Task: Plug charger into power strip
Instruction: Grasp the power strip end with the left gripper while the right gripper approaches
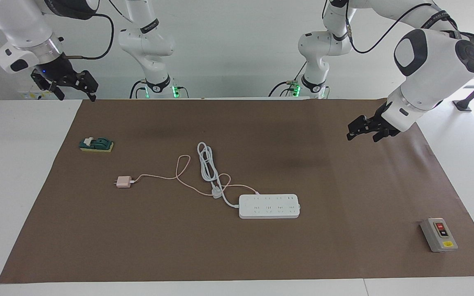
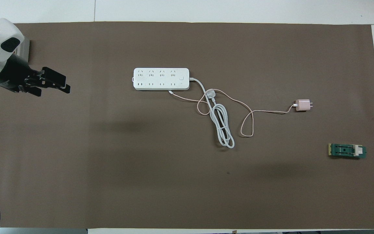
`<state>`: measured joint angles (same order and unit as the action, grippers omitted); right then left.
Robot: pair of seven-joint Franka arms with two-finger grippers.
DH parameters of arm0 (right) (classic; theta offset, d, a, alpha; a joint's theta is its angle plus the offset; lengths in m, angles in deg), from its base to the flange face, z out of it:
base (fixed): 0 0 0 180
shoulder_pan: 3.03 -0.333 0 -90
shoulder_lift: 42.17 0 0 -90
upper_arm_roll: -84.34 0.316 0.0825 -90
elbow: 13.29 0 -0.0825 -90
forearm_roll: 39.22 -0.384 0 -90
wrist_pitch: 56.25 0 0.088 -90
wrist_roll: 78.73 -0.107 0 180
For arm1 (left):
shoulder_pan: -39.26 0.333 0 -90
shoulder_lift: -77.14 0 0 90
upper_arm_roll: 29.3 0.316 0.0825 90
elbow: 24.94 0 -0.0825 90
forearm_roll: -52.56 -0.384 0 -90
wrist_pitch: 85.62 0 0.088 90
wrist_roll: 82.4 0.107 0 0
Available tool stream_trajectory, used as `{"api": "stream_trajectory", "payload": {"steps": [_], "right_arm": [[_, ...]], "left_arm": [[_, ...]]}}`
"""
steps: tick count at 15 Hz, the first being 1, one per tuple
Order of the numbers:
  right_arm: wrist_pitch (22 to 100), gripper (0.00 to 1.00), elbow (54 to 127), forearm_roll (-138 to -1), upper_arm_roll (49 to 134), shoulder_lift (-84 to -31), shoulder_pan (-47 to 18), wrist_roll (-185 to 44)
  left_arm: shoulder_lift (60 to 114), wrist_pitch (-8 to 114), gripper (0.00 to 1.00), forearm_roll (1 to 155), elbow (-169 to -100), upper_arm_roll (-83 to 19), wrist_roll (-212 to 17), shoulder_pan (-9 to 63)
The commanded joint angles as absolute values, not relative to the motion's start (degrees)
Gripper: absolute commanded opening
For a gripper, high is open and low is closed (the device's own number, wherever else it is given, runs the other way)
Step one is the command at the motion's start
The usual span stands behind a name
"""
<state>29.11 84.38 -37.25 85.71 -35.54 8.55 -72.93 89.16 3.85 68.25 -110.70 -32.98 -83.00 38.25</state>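
Note:
The pink cable's tip (image 2: 170, 93) is lying loose next to the power strip, so the pink cable will slip off the white cord when I carry the charger.
The white power strip (image 1: 269, 206) lies flat near the middle of the brown mat, sockets up; it also shows in the overhead view (image 2: 161, 78). The pale-pink charger (image 1: 123, 181) lies on the mat toward the right arm's end, apart from the strip, prongs pointing away from it (image 2: 302, 105). Its thin pink cable (image 1: 181, 164) loops back to the strip. My left gripper (image 1: 362, 137) is open and empty, raised over the mat at the left arm's end (image 2: 67, 85). My right gripper (image 1: 77, 98) is open and empty, raised over the middle of the mat's side edge at the right arm's end.
The strip's thick white cord (image 1: 207, 164) lies coiled beside it, ending in a white three-pin plug (image 1: 216, 193) crossed by the pink cable. A green part on a yellow base (image 1: 96, 144) lies near the right arm's end. A grey box with red and black buttons (image 1: 438, 234) stands at the left arm's end.

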Motion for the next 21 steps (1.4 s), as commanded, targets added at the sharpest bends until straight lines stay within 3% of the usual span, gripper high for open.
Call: {"api": "stream_trajectory", "payload": {"steps": [1, 7, 10, 13, 16, 19, 21], "right_arm": [[30.0, 1.00, 88.3, -39.5, 86.3, -33.9, 12.2, -71.9], [32.9, 1.00, 94.1, -49.3, 86.2, -36.2, 16.5, -87.5], [33.3, 1.00, 93.7, -55.9, 86.1, -42.2, 19.5, -94.2], [36.5, 1.00, 93.7, -62.1, 86.0, -47.7, 21.1, -103.3], [41.0, 1.00, 94.0, -68.9, 85.8, -52.9, 21.4, -109.6], [42.3, 1.00, 93.7, -75.6, 85.8, -61.1, 23.8, -110.2], [43.6, 1.00, 93.4, -79.8, 85.9, -63.7, 23.4, -110.2]], "left_arm": [[92.3, 1.7, 1.00, 78.8, -109.5, -32.9, -80.6, 39.7], [96.4, 0.3, 1.00, 107.9, -113.8, -33.0, -73.9, 41.7], [99.9, 0.8, 1.00, 121.6, -118.1, -32.9, -65.2, 41.5], [100.0, 5.6, 1.00, 130.2, -124.7, -33.0, -57.2, 39.4], [101.1, 8.9, 1.00, 135.4, -127.3, -33.0, -53.8, 38.9], [105.2, 8.5, 1.00, 137.7, -127.8, -33.0, -45.5, 39.6], [107.7, 8.1, 1.00, 140.0, -127.5, -33.3, -41.9, 39.2]]}}
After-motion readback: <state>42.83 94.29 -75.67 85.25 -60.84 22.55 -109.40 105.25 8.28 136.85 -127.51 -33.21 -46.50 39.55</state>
